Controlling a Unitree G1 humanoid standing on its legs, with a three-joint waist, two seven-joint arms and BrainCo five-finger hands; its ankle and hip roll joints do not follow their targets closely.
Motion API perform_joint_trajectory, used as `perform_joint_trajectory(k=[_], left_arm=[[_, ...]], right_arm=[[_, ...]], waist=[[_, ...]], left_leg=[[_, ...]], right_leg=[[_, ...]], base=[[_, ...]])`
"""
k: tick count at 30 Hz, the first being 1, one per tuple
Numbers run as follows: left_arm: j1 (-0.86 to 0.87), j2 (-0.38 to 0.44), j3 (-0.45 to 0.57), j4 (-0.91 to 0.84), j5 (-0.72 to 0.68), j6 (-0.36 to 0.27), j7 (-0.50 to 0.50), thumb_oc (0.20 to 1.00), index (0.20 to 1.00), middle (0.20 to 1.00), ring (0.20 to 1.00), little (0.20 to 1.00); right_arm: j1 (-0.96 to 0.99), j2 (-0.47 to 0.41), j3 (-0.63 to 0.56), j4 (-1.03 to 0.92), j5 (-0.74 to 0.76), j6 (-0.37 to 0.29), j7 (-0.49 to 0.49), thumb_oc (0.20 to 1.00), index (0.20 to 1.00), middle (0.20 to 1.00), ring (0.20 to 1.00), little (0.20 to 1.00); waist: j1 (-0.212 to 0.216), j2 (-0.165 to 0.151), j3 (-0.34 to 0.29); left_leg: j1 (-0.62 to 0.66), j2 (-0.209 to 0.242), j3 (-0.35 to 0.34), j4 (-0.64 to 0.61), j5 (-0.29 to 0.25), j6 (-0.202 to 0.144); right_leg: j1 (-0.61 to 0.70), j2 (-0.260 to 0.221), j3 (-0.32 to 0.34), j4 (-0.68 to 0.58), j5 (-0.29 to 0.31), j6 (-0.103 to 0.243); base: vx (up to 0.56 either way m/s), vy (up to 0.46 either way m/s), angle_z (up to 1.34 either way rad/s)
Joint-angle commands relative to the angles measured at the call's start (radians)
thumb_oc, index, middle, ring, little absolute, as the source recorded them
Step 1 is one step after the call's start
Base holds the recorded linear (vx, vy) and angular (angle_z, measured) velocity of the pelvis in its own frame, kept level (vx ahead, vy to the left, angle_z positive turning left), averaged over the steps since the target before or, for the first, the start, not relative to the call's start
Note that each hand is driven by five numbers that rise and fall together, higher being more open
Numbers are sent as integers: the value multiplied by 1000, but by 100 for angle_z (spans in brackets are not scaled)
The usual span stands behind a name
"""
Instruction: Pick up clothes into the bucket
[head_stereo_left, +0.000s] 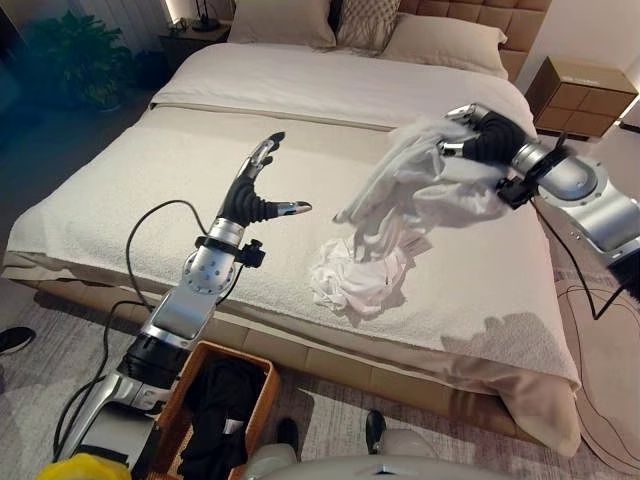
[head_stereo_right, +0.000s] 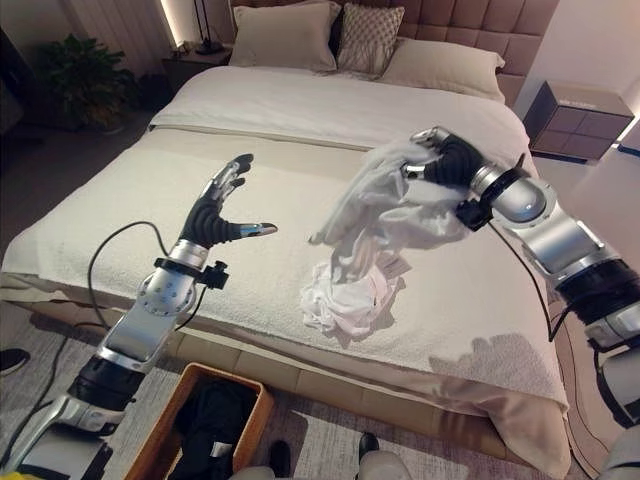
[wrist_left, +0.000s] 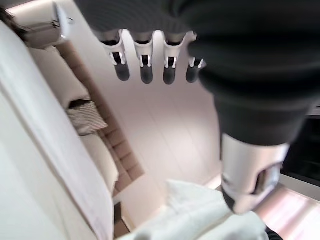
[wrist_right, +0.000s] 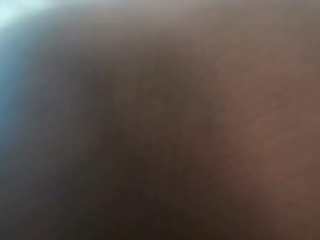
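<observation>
The white garment (head_stereo_left: 425, 178) will hang down wide past my left gripper when I carry it to the basket, because long limp folds (head_stereo_left: 376, 222) trail from my right gripper.
A white garment (head_stereo_left: 420, 190) hangs above the bed, bunched in my right hand (head_stereo_left: 485, 135), whose fingers are curled into the cloth. Its lower end trails down to a crumpled white heap (head_stereo_left: 355, 275) lying on the bedspread. My left hand (head_stereo_left: 262, 190) is raised over the bed to the left of the garment, fingers straight and thumb spread, holding nothing. In the left wrist view those fingers (wrist_left: 146, 62) stand straight, and the white cloth (wrist_left: 200, 215) shows past them. A brown wicker basket (head_stereo_left: 262, 385) with dark clothes (head_stereo_left: 220, 400) inside stands on the floor at the bed's foot.
The beige bed (head_stereo_left: 150, 190) spreads wide, with pillows (head_stereo_left: 440, 40) at its head. A wooden nightstand (head_stereo_left: 580, 90) stands at the right, a plant (head_stereo_left: 85, 55) at the far left. My own dark feet (head_stereo_left: 375, 430) show by the basket.
</observation>
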Motion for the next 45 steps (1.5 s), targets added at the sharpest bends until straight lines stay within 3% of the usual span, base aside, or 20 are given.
perform_joint_trajectory(k=[1, 9, 15, 18, 27, 28, 29, 30, 35, 37, 38, 45], left_arm=[[-76, 17, -55, 1, 74, -28, 4, 1000, 1000, 1000, 1000, 1000], [-166, -26, -171, 45, 65, -7, -43, 1000, 1000, 1000, 1000, 1000], [-238, -48, -296, 61, -144, 5, -132, 1000, 1000, 1000, 1000, 1000], [-270, -50, -379, 62, -347, 24, -179, 1000, 1000, 1000, 1000, 1000], [-283, -102, -451, 128, -453, 75, -187, 1000, 1000, 1000, 1000, 1000], [-277, -111, -444, 138, -454, 75, -179, 630, 630, 630, 630, 630], [-277, -111, -444, 138, -454, 75, -179, 551, 551, 551, 551, 551], [-253, -133, -423, 147, -455, 75, -166, 200, 200, 200, 200, 200], [-168, -171, -366, 149, -514, 71, -142, 200, 200, 200, 200, 200], [-145, -175, -353, 143, -532, 71, -135, 200, 200, 200, 200, 200], [-109, -184, -331, 136, -551, 74, -129, 200, 200, 200, 200, 200], [2, -206, -261, 91, -629, 78, -101, 200, 200, 200, 200, 200]], right_arm=[[-30, 17, -39, -56, 108, -33, -1, 200, 200, 200, 200, 200], [-26, 68, -48, -168, 165, -41, -6, 200, 200, 200, 200, 200], [-86, 131, -12, -173, 142, -43, -30, 200, 200, 200, 200, 200], [-116, 160, 13, -165, 131, -47, -51, 200, 200, 200, 200, 200], [-116, 194, 22, -180, 119, -45, -72, 200, 200, 200, 200, 200], [-113, 196, 16, -184, 116, -47, -76, 200, 200, 200, 200, 200], [-112, 196, 15, -185, 116, -47, -76, 200, 200, 200, 200, 200], [-95, 206, -2, -190, 111, -50, -83, 200, 200, 200, 200, 200], [-62, 212, -43, -204, 100, -59, -98, 200, 200, 200, 200, 200], [-48, 212, -57, -208, 93, -60, -104, 561, 561, 561, 561, 561], [-35, 214, -73, -211, 81, -62, -110, 1000, 1000, 1000, 1000, 1000], [22, 198, -130, -220, 56, -61, -136, 1000, 1000, 1000, 1000, 1000]], waist=[[8, -67, -74], [1, -61, -87], [-3, -52, -86], [-4, -46, -85], [-9, -42, -74], [-9, -42, -73], [-8, -42, -73], [-8, -43, -72], [-7, -46, -70], [-6, -47, -70], [-5, -48, -70], [-1, -55, -66]], left_leg=[[-17, -22, -11, 91, -127, -17], [-6, -21, -20, 85, -125, -15], [-7, -22, -23, 86, -121, -14], [-10, -21, -21, 88, -119, -14], [-15, -23, -24, 92, -118, -13], [-16, -24, -24, 93, -118, -13], [-16, -24, -24, 93, -118, -13], [-17, -25, -24, 94, -119, -11], [-18, -26, -23, 93, -121, -8], [-18, -26, -22, 94, -122, -7], [-18, -26, -22, 94, -122, -7], [-20, -26, -25, 96, -126, -4]], right_leg=[[41, -67, -63, 3, -27, 56], [61, -67, -77, -3, -31, 54], [62, -67, -80, -9, -25, 54], [59, -66, -80, -12, -19, 55], [55, -68, -82, -7, -19, 56], [54, -69, -81, -5, -19, 56], [53, -69, -81, -5, -20, 56], [51, -70, -81, -3, -20, 56], [46, -70, -79, -1, -21, 55], [46, -70, -79, 0, -21, 55], [45, -70, -77, 1, -22, 55], [46, -71, -79, 3, -26, 53]], base=[[31, -17, 2], [-3, -6, 5], [-8, 0, 3], [0, 0, 0], [0, 0, 0], [0, 0, 0], [0, 0, 0], [0, 0, 0], [0, 0, 0], [0, 0, 0], [0, 0, 0], [0, 0, 0]])
